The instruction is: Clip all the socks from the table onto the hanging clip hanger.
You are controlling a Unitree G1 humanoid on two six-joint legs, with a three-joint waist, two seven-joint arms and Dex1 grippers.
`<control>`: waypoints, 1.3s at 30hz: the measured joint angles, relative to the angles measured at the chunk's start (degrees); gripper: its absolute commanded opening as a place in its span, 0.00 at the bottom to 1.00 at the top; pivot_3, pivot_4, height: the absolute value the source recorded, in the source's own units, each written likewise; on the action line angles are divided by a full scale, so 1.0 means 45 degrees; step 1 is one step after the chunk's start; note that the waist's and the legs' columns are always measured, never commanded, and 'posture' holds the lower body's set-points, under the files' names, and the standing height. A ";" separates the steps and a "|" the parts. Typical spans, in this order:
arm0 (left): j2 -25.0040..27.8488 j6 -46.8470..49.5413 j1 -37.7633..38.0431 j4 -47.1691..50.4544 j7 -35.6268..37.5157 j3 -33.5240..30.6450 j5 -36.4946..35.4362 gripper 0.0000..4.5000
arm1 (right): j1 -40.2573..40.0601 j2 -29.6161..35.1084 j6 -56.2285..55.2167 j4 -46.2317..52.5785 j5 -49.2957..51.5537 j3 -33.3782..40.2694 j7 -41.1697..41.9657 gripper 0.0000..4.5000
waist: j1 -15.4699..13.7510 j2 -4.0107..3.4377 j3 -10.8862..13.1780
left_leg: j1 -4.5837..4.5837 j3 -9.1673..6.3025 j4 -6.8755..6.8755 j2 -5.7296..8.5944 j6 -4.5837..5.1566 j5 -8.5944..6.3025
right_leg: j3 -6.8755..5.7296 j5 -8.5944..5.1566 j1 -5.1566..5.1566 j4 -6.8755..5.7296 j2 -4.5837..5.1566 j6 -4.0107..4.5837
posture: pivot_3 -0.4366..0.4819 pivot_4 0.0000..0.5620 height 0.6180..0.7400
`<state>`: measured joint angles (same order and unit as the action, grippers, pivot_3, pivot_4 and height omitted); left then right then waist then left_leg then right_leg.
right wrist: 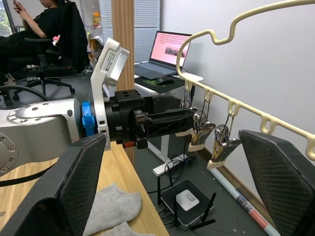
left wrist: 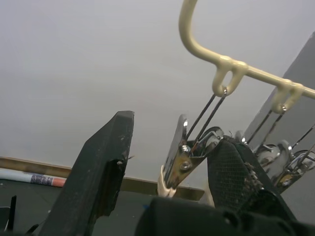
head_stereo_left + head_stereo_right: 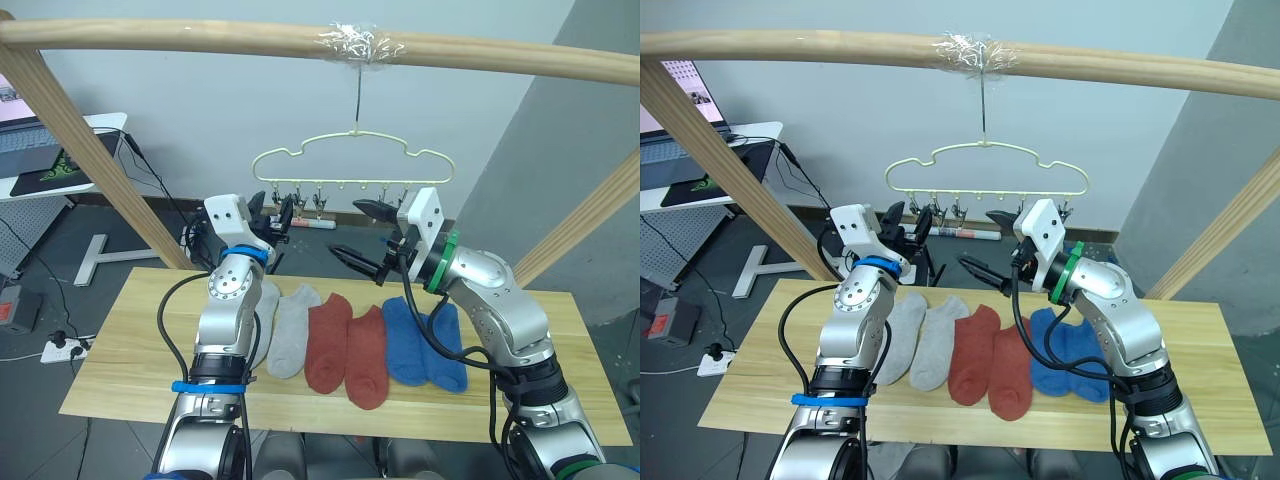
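Observation:
The leftmost clip [image 2: 186, 156] will tip and stay attached when I squeeze and turn it, because the wire hangs loosely through the hanger's eyelet [image 2: 227, 81].
Six socks lie side by side on the pale wooden table [image 3: 120, 350]: two grey socks [image 3: 290, 325], two rust red socks [image 3: 345, 345] and two blue socks [image 3: 425, 340]. Above them the pale-yellow clip hanger [image 3: 355, 160] hangs by its hook from a wooden bar, its metal clips [image 3: 320, 205] empty. My left gripper [image 3: 275, 215] is raised at the hanger's left end and open, and the left wrist view shows one clip [image 2: 182, 157] hanging between its fingers. Over the red socks my right gripper [image 3: 362, 233] is raised below the hanger's right half, open and empty.
The wooden bar [image 3: 200, 38] rests on slanted wooden posts at the left [image 3: 70, 140] and right [image 3: 590, 215]. A white desk with a laptop [image 3: 40, 150] stands at the far left. A seated person [image 1: 44, 24] is off to the left of the table, and a router [image 1: 189, 199] on the floor is behind it.

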<state>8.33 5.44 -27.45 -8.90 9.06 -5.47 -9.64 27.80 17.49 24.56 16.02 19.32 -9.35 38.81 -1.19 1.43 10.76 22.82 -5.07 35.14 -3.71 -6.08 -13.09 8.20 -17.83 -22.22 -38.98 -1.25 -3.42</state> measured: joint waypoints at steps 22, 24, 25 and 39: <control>-0.0405 0.0000 -0.0353 0.0094 -0.0177 0.0012 -0.0267 0.59 | 0.0169 -0.0002 -0.0022 -0.0162 -0.0020 0.0000 0.0005 1.00 | -0.0005 0.0002 0.0039 | 0.0004 -0.0006 0.0000 0.0001 -0.0001 0.0000 | -0.0005 0.0000 0.0000 0.0005 0.0000 0.0000 | 0.56 0.35 1.00; -0.0404 0.0000 -0.0359 0.0092 -0.0174 0.0038 -0.0208 0.59 | 0.0173 -0.0002 -0.0025 -0.0177 -0.0020 0.0000 0.0001 1.00 | -0.0004 0.0003 0.0043 | 0.0005 -0.0008 -0.0001 0.0000 0.0000 0.0000 | -0.0007 0.0000 0.0000 0.0005 0.0000 0.0000 | 0.56 0.35 1.00; -0.0404 -0.0001 -0.0358 0.0092 -0.0172 0.0044 -0.0179 0.59 | 0.0174 -0.0002 -0.0026 -0.0191 -0.0021 0.0000 -0.0001 1.00 | -0.0005 0.0004 0.0046 | 0.0005 -0.0009 -0.0001 0.0001 0.0000 0.0000 | -0.0007 0.0000 0.0000 0.0005 0.0000 0.0000 | 0.56 0.35 1.00; -0.0547 -0.0159 -0.0358 0.0372 0.0116 0.0024 -0.0423 0.02 | 0.0028 -0.0064 -0.0024 -0.0232 -0.0016 0.0059 -0.0188 1.00 | -0.0004 0.0010 0.0076 | 0.0009 -0.0013 -0.0001 0.0001 -0.0001 0.0000 | -0.0011 0.0000 0.0000 0.0007 0.0000 0.0000 | 0.57 0.34 1.00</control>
<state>5.86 4.72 -29.07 -7.22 9.58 -5.36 -11.54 27.92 17.20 24.45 14.97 19.25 -9.08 37.97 -1.20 1.48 11.10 22.86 -5.13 35.14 -3.71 -6.09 -13.09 8.15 -17.83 -22.23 -38.95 -1.25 -3.42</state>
